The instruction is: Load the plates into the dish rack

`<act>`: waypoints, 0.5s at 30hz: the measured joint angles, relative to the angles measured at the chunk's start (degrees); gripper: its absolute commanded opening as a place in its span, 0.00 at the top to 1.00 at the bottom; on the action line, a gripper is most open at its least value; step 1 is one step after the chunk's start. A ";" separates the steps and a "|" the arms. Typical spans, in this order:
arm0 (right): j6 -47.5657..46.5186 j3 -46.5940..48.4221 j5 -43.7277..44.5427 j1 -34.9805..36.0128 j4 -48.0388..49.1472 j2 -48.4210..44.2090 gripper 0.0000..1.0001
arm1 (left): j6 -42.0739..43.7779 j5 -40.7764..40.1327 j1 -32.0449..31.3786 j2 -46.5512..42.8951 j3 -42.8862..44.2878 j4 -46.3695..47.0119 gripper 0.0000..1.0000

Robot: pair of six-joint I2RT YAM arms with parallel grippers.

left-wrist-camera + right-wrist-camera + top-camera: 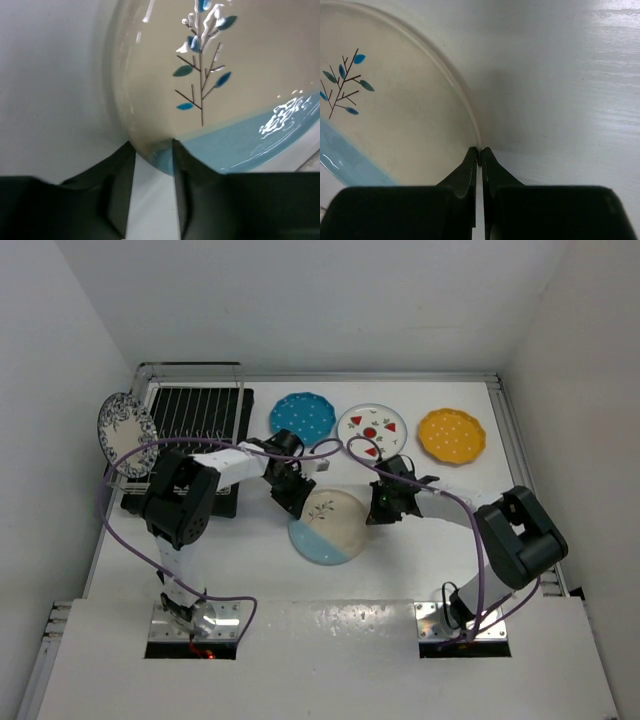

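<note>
The cream plate is lying flat, with its rim (155,157) only a little way into my left gripper. My right gripper should lift the plate's opposite side (363,530) first, and then my left gripper should take a deeper grip.
The half light-blue, half cream plate (328,525) lies in the middle of the table. My right gripper (374,512) is shut on its right rim; in the right wrist view the jaws (480,150) pinch the thin edge of the plate (395,115). My left gripper (297,505) is at the plate's left edge. Its jaws (152,145) are open, with the plate's rim (160,155) between the tips. The blue-floral-rimmed plate (125,432) stands at the left end of the dish rack (200,415). The blue dotted plate (303,417), the fruit plate (371,428) and the yellow dotted plate (451,435) lie flat in a row behind.
The rack sits on a black drip tray (228,502) at the far left, against the left wall. White walls close the table at the back and on both sides. The left arm's purple cable (120,530) loops beside the rack.
</note>
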 measured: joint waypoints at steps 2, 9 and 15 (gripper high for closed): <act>0.35 -0.83 -0.17 -0.02 1.09 -0.52 1.00 | -0.68 -1.22 -0.22 0.37 -0.04 0.15 0.85; 0.87 -4.22 -0.61 -0.02 5.73 -2.58 0.98 | -4.90 -0.55 0.98 2.08 2.71 -2.89 1.00; -1.20 -7.93 -5.18 -0.26 11.43 -3.85 0.48 | -6.62 0.61 2.93 2.67 5.79 -4.68 1.00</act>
